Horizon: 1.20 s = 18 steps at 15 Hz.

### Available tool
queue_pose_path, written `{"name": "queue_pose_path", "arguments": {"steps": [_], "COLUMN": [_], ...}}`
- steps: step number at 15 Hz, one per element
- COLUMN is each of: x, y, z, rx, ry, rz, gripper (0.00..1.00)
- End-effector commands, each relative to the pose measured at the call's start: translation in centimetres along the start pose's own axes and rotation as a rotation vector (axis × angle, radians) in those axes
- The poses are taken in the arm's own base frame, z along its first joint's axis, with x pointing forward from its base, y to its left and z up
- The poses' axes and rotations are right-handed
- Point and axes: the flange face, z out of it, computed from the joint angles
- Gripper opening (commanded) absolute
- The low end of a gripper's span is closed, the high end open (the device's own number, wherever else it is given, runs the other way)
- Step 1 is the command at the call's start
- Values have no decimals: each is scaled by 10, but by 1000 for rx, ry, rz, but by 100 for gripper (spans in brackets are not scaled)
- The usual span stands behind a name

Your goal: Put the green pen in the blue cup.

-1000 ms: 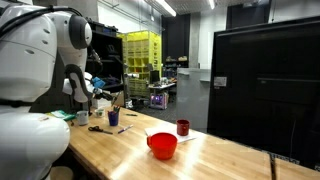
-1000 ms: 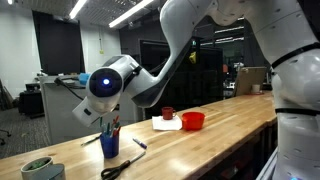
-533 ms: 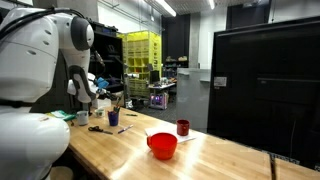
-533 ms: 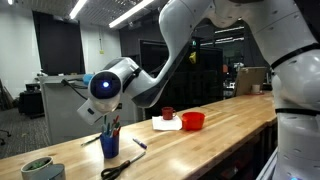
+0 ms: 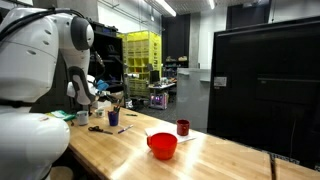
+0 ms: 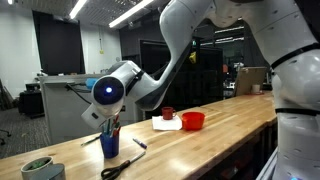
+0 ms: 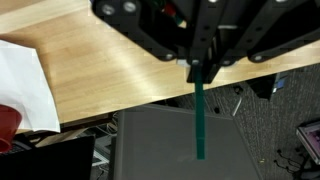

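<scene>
My gripper has a firm hold on the green pen [image 7: 200, 122] and is close above the blue cup. It should keep going into the cup's opening [image 6: 111, 134] and let go of the pen there.
The blue cup [image 6: 109, 144] stands near the end of the wooden table and holds several pens; it also shows in an exterior view [image 5: 113, 118]. My gripper [image 6: 110, 121] hangs just above it, also seen in an exterior view [image 5: 100, 101]. In the wrist view the gripper [image 7: 203, 68] comes in from the top, shut on the green pen [image 7: 200, 120], which points away past the table edge [image 7: 110, 75]. The blue cup is hidden in the wrist view.
A red bowl [image 6: 193, 121] and a dark red cup [image 6: 168, 113] stand further along the table beside white paper [image 6: 167, 125]. Scissors [image 6: 118, 168], a loose marker [image 6: 139, 144] and another green pen lie near the blue cup.
The wrist has sunk a little toward the blue cup with the green pen still held. Nothing else on the table has moved.
</scene>
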Motion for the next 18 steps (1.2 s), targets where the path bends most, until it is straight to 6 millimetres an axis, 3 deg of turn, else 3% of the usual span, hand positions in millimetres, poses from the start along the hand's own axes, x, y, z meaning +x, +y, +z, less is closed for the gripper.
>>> {"name": "queue_pose_path", "arguments": {"steps": [1, 15, 17, 18], "x": [3, 34, 35, 34], "y": [-11, -10, -8, -7], "z": [-9, -29, -32, -32], "rx": [12, -2, -5, -6], "ry": [-8, 40, 42, 42], "rz": [-11, -54, -54, -54], "gripper": [2, 2, 34, 38]}}
